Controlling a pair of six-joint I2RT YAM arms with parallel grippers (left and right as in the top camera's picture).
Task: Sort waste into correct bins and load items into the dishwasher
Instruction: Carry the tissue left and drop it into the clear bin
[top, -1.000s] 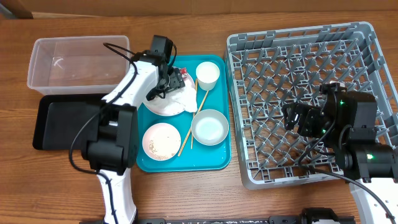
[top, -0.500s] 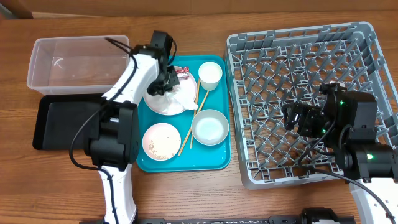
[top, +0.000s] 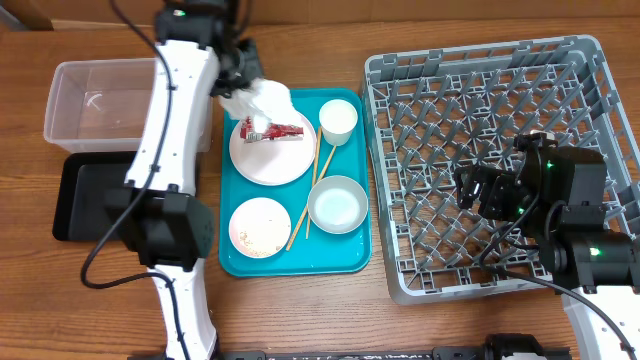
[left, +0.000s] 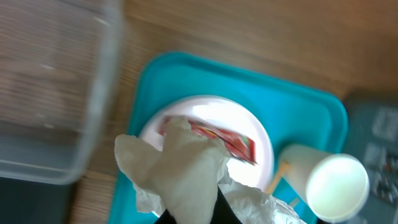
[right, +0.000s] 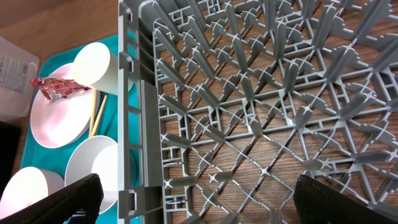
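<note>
The white napkin (top: 262, 102) hangs clear of the red wrapper, so my left gripper keeps going toward the open clear tub (top: 112, 100) and lets go inside the tub's sides.
My left gripper (top: 235, 80) is shut on the crumpled white napkin (top: 260, 100), which hangs above the far left corner of the teal tray; the left wrist view shows the napkin (left: 180, 168) bunched between the jaws. Below it a red wrapper (top: 272, 131) lies on the larger plate (top: 272, 155). The smaller plate (top: 259, 226) carries rice grains. A cup (top: 336, 120), a bowl (top: 336, 204) and chopsticks (top: 312, 190) also sit on the tray. My right gripper (right: 199, 202) stands open and bare over the grey dish rack (top: 470, 110).
The clear tub (top: 110, 100) stands at the far left, with the black tray (top: 95, 195) just in front of it. The teal tray (top: 350, 255) lies between them and the rack. Bare wood runs along the table's front.
The left gripper shut on the napkin and lifted it off the larger plate toward the far left, uncovering the red wrapper. The right arm has not moved.
</note>
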